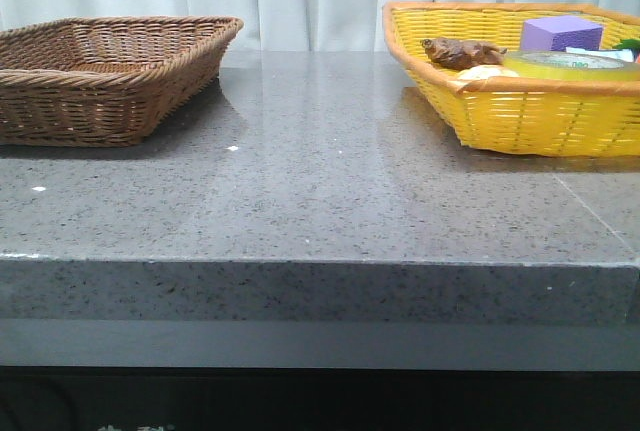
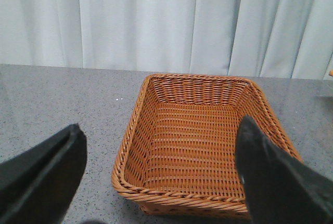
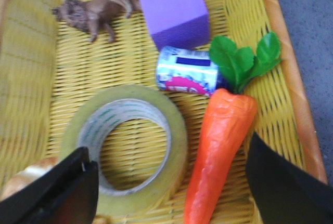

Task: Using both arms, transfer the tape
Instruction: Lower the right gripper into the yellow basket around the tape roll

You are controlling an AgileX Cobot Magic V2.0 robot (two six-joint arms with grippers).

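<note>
The tape is in the yellow basket (image 1: 574,63), a long way from the robot's left gripper, so the right gripper should first pinch the tape's side and put the tape down beside the brown basket (image 1: 263,166).
The tape (image 3: 151,130), a wide translucent yellow roll with a white core and green lettering, lies flat in the yellow basket (image 3: 31,89). In the front view its top edge (image 1: 575,64) shows above the basket's rim (image 1: 520,86) at the right. My right gripper (image 3: 169,182) is open above the basket, one finger over the tape's edge, the other beside a toy carrot (image 3: 221,146). My left gripper (image 2: 161,167) is open and empty above the near end of the brown basket (image 2: 197,146). Only a small dark tip of the right gripper shows in the front view.
The yellow basket also holds a purple block (image 3: 174,8), a small can (image 3: 187,70), a brown toy animal (image 3: 96,11) and a pale round thing at the near corner (image 3: 23,180). The brown basket (image 1: 100,76) stands at the table's far left. White curtains hang behind.
</note>
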